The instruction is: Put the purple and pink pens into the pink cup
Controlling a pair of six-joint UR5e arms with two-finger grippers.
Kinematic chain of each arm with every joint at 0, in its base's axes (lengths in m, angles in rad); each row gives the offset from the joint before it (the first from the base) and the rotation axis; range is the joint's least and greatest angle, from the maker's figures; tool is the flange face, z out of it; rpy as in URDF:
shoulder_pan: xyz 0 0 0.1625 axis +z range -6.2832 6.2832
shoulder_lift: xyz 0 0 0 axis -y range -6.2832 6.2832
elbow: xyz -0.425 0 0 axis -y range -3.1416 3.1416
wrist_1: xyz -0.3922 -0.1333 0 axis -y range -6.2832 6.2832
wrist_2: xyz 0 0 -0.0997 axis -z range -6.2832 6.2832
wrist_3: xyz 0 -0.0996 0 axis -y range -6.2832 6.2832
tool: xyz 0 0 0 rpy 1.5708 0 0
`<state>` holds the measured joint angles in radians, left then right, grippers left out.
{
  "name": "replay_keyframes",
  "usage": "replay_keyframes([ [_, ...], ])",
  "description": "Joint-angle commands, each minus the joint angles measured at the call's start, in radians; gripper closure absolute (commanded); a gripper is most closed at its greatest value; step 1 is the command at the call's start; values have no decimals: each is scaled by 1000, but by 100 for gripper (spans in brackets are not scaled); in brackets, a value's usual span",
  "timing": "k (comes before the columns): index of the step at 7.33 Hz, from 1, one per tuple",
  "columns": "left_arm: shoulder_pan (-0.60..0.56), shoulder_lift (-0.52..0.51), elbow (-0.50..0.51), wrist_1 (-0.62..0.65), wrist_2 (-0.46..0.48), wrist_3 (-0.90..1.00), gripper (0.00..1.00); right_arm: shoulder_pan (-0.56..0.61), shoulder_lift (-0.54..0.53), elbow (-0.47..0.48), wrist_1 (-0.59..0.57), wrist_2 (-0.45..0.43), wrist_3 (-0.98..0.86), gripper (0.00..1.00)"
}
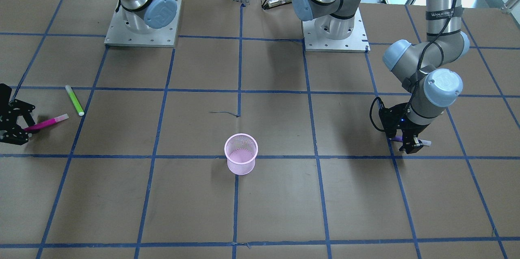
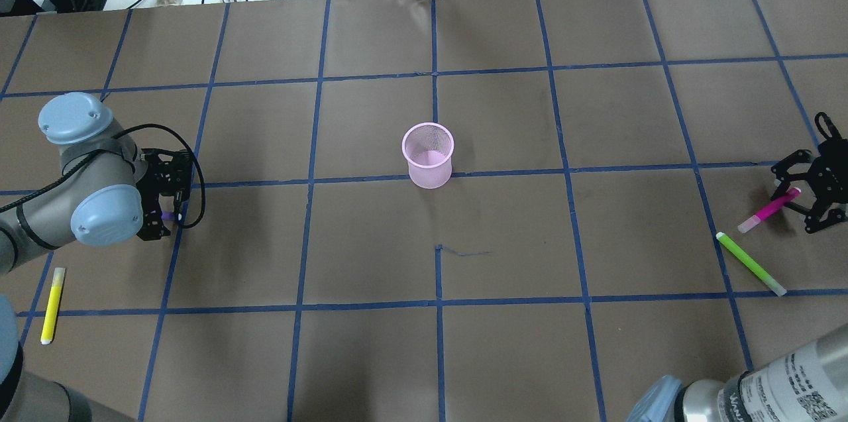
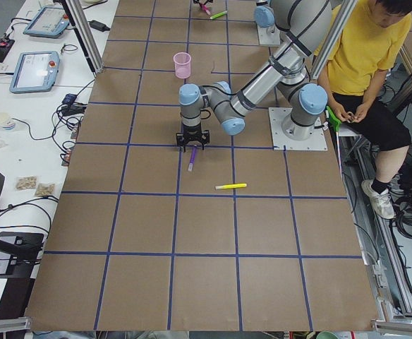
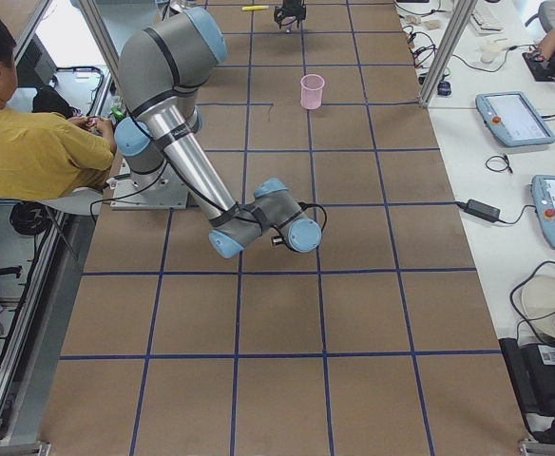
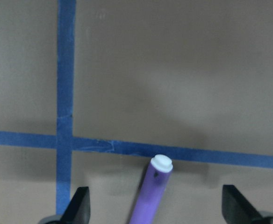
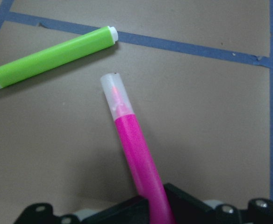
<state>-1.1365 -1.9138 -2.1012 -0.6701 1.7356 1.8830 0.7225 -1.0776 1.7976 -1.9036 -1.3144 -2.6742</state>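
Note:
My left gripper will make the purple pen (image 5: 149,195) turn into line when lifting it, since the pen lies slanted between the open fingers of my left gripper (image 5: 235,205).
The pink mesh cup (image 2: 428,156) stands upright near the table's middle, also in the front view (image 1: 241,154). The purple pen (image 5: 150,196) lies on the table, seen too in the left side view (image 3: 190,159). My left gripper (image 5: 157,207) is open, low over it, one finger on each side without touching; overhead it sits at the far left (image 2: 162,215). My right gripper (image 6: 155,207) is shut on the pink pen (image 6: 132,144), whose clear cap sticks out ahead. Overhead this gripper (image 2: 795,197) is at the far right edge with the pen (image 2: 768,210).
A green pen (image 2: 750,263) lies just beside the pink pen, also in the right wrist view (image 6: 52,58). A yellow pen (image 2: 53,305) lies near my left arm. A person in a yellow shirt (image 3: 365,56) sits behind the robot bases. Blue tape lines grid the brown table.

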Motion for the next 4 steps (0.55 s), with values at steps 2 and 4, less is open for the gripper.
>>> replay_keyframes([
  [2,-3,-7,1,4,-7,2,100,0,-8,-1,1,0,10,82],
  [4,-14,10,4,4,-5,1,100,0,-13,-1,6,6,11,84],
])
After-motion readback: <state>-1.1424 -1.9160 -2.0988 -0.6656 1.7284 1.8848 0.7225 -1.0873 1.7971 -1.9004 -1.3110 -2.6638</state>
